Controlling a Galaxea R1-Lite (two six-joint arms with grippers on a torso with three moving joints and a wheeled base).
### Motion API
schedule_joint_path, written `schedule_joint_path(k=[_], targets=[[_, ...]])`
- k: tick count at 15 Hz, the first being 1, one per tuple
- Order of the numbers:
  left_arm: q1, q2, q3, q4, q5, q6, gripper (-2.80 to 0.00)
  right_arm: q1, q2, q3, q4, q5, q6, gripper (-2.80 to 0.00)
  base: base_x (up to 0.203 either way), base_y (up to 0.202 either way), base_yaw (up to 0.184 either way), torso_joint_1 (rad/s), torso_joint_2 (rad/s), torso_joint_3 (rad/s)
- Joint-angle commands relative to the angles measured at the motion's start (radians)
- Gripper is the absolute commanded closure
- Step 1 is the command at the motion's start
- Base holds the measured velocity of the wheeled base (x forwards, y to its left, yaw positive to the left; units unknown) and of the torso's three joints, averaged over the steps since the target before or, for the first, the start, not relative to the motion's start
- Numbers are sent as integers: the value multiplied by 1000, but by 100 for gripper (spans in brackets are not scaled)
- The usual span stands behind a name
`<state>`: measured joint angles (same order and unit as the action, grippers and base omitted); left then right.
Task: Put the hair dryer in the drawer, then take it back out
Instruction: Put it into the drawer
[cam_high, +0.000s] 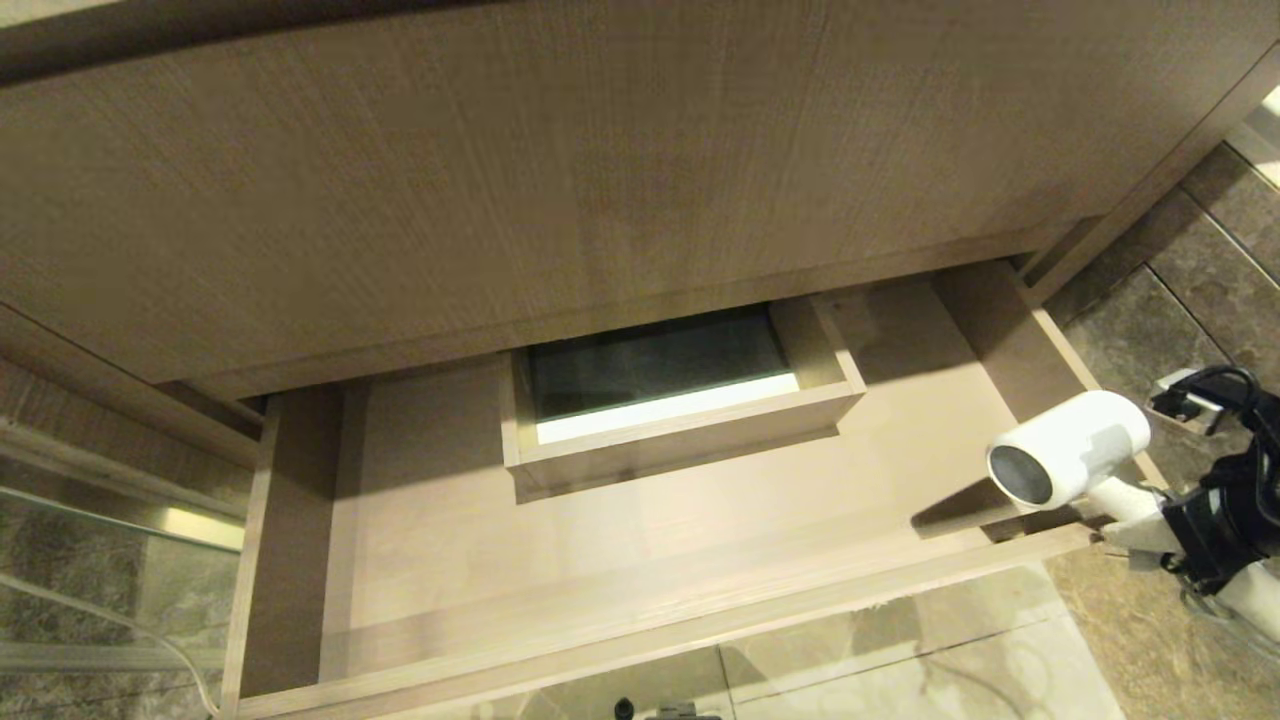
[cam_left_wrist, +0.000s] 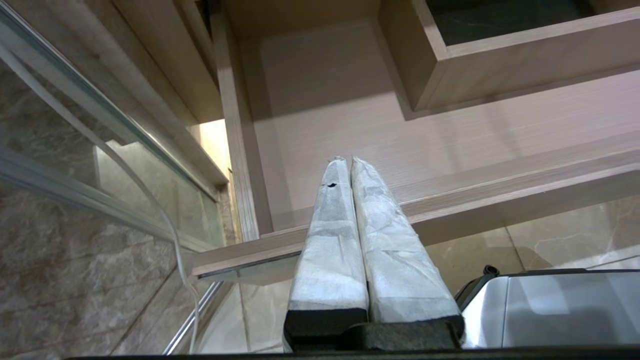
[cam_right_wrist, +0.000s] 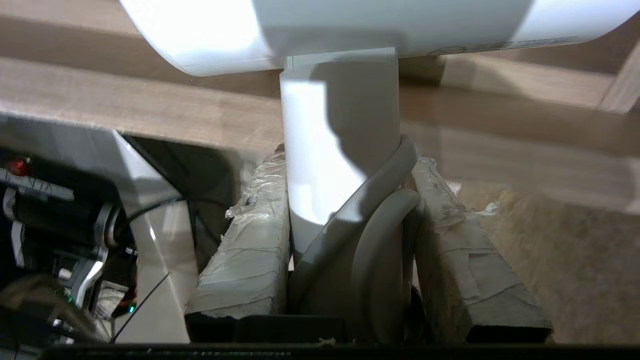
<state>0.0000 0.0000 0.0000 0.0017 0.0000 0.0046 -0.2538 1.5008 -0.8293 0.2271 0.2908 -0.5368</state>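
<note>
The hair dryer's handle hangs past the drawer's front edge (cam_high: 1053, 544), so next my right gripper brings the hair dryer farther into the drawer, beside the boxed cutout (cam_high: 921, 382), before lowering it.
The wood-grain drawer (cam_high: 640, 560) stands pulled out below a taller panel, with a boxed cutout (cam_high: 680, 400) in the middle of its floor. The white hair dryer (cam_high: 1070, 447) hangs over the drawer's right front corner, its dark round end facing the camera. My right gripper (cam_high: 1125, 525) is shut on the hair dryer's handle (cam_right_wrist: 340, 170), with loops of the white cord (cam_right_wrist: 380, 240) pinched between the taped fingers too. My left gripper (cam_left_wrist: 346, 161) is shut and holds nothing, pointing at the left part of the drawer (cam_left_wrist: 350, 115) from in front of its front edge.
The taller wood-grain panel (cam_high: 560, 170) overhangs the back of the drawer. A glass pane with a metal frame (cam_high: 110, 540) stands to the left. Marble floor tiles (cam_high: 1180, 330) lie to the right and in front. A thin white cable (cam_left_wrist: 150, 200) runs down beside the glass.
</note>
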Motion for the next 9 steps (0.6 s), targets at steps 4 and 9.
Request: schedule_joint_path(k=[4,9], targets=[[0,0,1,0,0,0,0,2,106,-142,-14,12,-1,0,0,0,0,-5,8,8],[0,0,0,0,0,0,0,2,178,-332,50,12,0,0,0,0,0,0,0,0]])
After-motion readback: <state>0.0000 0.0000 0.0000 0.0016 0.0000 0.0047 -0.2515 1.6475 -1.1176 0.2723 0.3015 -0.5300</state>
